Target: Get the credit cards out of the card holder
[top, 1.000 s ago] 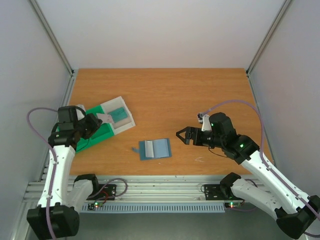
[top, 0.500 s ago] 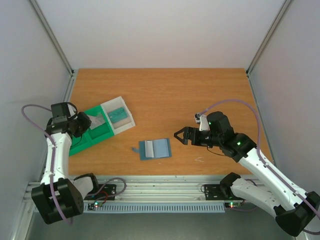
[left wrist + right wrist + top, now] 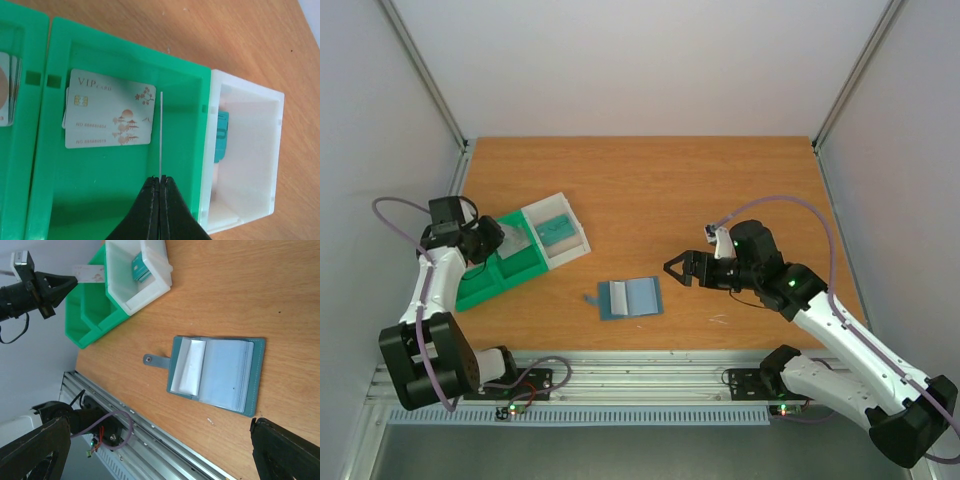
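I should keep lowering my left gripper until the card dips inside, since the white credit card (image 3: 161, 132) hangs over the green tray's middle compartment (image 3: 112, 172), clear of its rims.
The slate-blue card holder (image 3: 630, 297) lies open and flat near the table's front edge, a pale strip (image 3: 190, 367) on its left half. My right gripper (image 3: 678, 270) hovers open just right of it; in the right wrist view its fingers show at the lower corners, well short of the holder (image 3: 215, 375). My left gripper (image 3: 160, 179) is shut on a thin white credit card (image 3: 161, 135), seen edge-on above the green tray's (image 3: 205, 125) middle compartment. A white VIP card (image 3: 110, 107) lies flat in that compartment. A teal card (image 3: 221, 135) lies flat in the white tray (image 3: 250, 150).
The green tray (image 3: 495, 275) and the white tray (image 3: 555, 230) sit joined at the table's left side. Another card (image 3: 5, 95) shows in the green tray's far-left compartment. An aluminium rail (image 3: 640, 375) runs along the near edge.
My left arm has drawn back to the left, carrying the held card over the green tray. My right gripper has crept slightly left toward the card holder, still open.
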